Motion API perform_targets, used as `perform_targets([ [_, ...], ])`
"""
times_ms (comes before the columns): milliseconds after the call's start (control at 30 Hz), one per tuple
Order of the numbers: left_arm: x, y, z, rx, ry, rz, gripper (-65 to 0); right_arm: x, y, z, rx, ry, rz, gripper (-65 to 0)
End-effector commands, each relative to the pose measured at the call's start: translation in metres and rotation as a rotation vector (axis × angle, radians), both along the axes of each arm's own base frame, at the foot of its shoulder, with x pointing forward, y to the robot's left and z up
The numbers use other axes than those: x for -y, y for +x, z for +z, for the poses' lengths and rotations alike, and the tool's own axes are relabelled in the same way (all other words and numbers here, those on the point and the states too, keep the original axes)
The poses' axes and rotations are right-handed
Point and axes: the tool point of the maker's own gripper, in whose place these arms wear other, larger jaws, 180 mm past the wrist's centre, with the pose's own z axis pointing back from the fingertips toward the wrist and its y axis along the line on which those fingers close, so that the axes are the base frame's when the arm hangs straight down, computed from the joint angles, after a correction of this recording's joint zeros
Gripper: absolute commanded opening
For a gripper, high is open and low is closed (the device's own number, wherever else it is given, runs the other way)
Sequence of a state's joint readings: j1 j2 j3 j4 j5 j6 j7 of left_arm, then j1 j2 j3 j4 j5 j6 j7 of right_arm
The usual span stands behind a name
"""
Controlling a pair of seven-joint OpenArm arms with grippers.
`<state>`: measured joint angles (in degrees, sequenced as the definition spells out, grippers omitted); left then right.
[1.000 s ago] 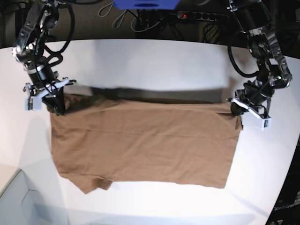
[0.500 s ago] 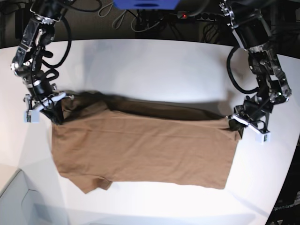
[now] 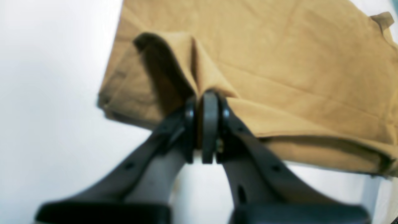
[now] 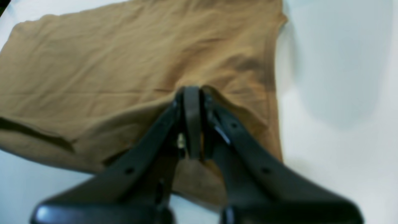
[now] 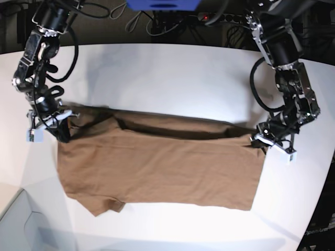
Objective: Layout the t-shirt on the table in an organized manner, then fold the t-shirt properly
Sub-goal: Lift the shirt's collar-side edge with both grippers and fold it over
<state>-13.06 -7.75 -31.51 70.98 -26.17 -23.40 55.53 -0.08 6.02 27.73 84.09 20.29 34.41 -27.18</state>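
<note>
My left gripper is pinching a raised fold in from the t-shirt's near left corner. It should let go, take hold closer to that corner and pull the t-shirt back.
The tan-brown t-shirt lies spread across the middle of the white table. Its edge by the grippers lies on the table, with a fold of cloth raised along its length. In the base view my left gripper is shut just in from the shirt's far right corner. Up close, my left gripper has a ridge of the t-shirt pinched in its jaws. My right gripper is shut just in from the far left corner. In the right wrist view my right gripper holds a fold of the t-shirt.
Cables and a power strip run by the table's near edge, beside a blue object. A pale grey box corner sits at the lower left. The table's curved edge passes close to my left arm on the right.
Both grippers have moved toward the table's far side, carrying the shirt's near edge with them. The raised edge now hangs over the shirt's body, leaving a strip of the shirt lying on the table behind it.
</note>
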Motion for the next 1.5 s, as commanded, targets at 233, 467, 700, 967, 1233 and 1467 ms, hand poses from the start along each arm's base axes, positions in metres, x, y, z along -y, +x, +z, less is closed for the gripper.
perform_targets([
  [233,-0.005,0.014,0.010,0.034,-0.017,0.012,-63.5,0.005,0.015,0.017,0.066,0.015,-0.009,-65.0],
  [467,-0.004,0.014,0.010,0.035,-0.020,0.012,-62.3,0.004,0.015,0.013,0.058,0.019,-0.010,-62.6],
  [700,-0.008,0.015,0.014,0.046,-0.012,0.015,-30.7,0.006,0.015,0.016,0.065,0.018,-0.014,-39.6],
  [967,-0.030,0.011,0.018,0.065,-0.035,0.093,-21.0,0.008,0.012,0.015,0.065,0.017,-0.020,-34.0],
  [1233,-0.030,0.008,0.013,0.052,-0.053,0.105,-21.0,0.008,0.005,0.008,0.046,0.017,-0.020,-34.0],
  [1467,-0.015,0.008,0.007,0.044,-0.085,0.096,-21.1,0.007,0.005,0.008,0.046,0.019,-0.020,-34.0],
])
